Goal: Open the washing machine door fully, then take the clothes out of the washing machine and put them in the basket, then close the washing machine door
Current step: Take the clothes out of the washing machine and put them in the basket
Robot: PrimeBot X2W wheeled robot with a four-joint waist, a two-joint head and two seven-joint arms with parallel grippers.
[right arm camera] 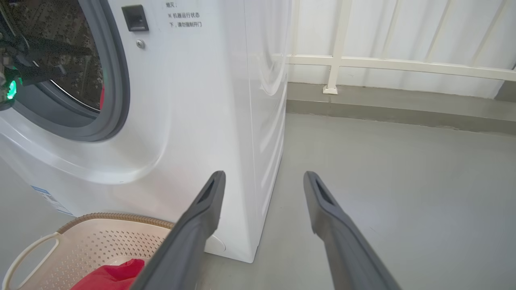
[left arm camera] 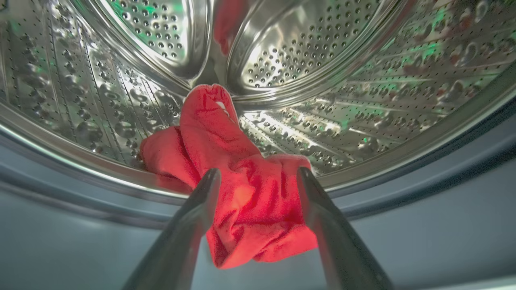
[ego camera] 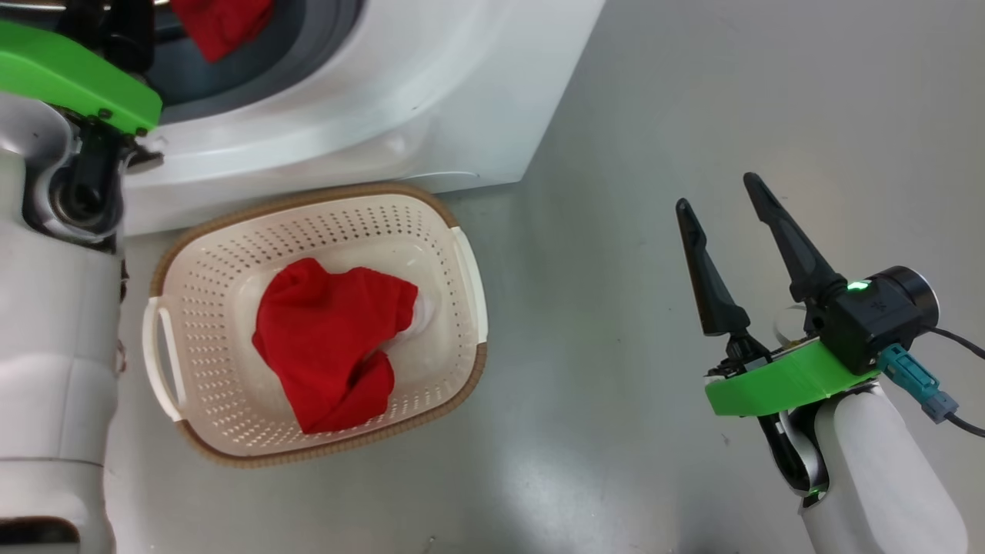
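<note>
The red garment (left arm camera: 246,186) has only bare, shiny perforated steel (left arm camera: 302,63) around its upper part and grey rubber seal around its lower part, so I expect the drum to be empty once I pull the red garment out over the drum's rim.
The white washing machine (ego camera: 369,100) stands with its mouth uncovered; its door is out of view. My left gripper (left arm camera: 259,173) is at the mouth, open, its fingers on either side of a red garment (left arm camera: 250,201) that drapes over the steel drum's (left arm camera: 363,100) lip onto the grey rubber ring (left arm camera: 403,197). In the head view that garment (ego camera: 223,27) shows at the top edge. The cream basket (ego camera: 308,201) sits on the floor before the machine with another red garment (ego camera: 331,346) in it. My right gripper (ego camera: 716,191) hangs open over bare floor, right of the basket.
The grey floor (ego camera: 654,115) spreads to the right of the machine and basket. A white railing (right arm camera: 383,64) and a low kerb run along the back wall. My left forearm (ego camera: 54,346) stands close beside the basket's left handle (ego camera: 158,354).
</note>
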